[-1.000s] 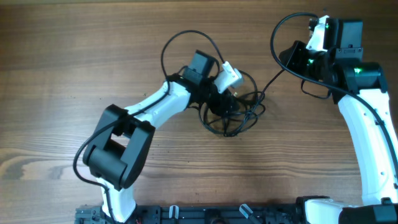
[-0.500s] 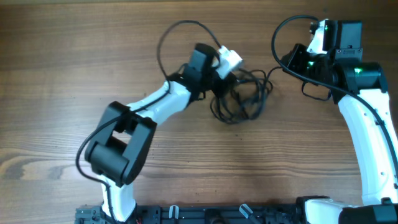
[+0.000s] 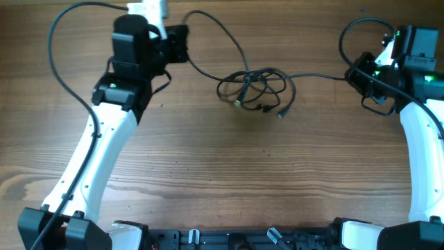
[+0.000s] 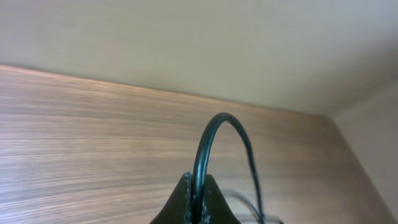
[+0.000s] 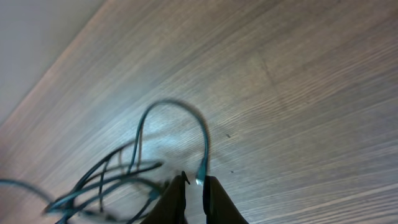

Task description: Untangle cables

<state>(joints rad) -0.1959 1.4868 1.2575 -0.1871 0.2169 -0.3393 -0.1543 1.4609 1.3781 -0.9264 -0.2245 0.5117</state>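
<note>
I should hold the tangle (image 3: 267, 81) with my right gripper while my left gripper pulls its piece of cable out, since cable stretches to both grippers and the loops lie bunched (image 3: 255, 86).
The cables (image 3: 253, 87) lie as a loose tangle of thin black loops on the wooden table, with small plugs at its lower edge. One strand arcs up and left to my left gripper (image 3: 184, 47), which is shut on it near the far edge of the table, a little left of centre. In the left wrist view that cable (image 4: 221, 118) rises in a hoop out of the closed left gripper (image 4: 198, 198). Another strand runs right to my right gripper (image 3: 352, 75). In the right wrist view, the right gripper (image 5: 198, 196) pinches a cable end (image 5: 200, 179), with the tangle (image 5: 106, 180) to its left.
The arms' own thicker black wires loop above each arm, the left wire (image 3: 62, 42) and the right wire (image 3: 361, 28). A black rail (image 3: 229, 239) runs along the table's front edge. A pale wall (image 4: 199, 43) stands beyond the table's far edge.
My left gripper shut on a cable at the tangle, then swung far up and left, drawing a strand out. The right gripper shifted right, and the tangle has spread wider.
</note>
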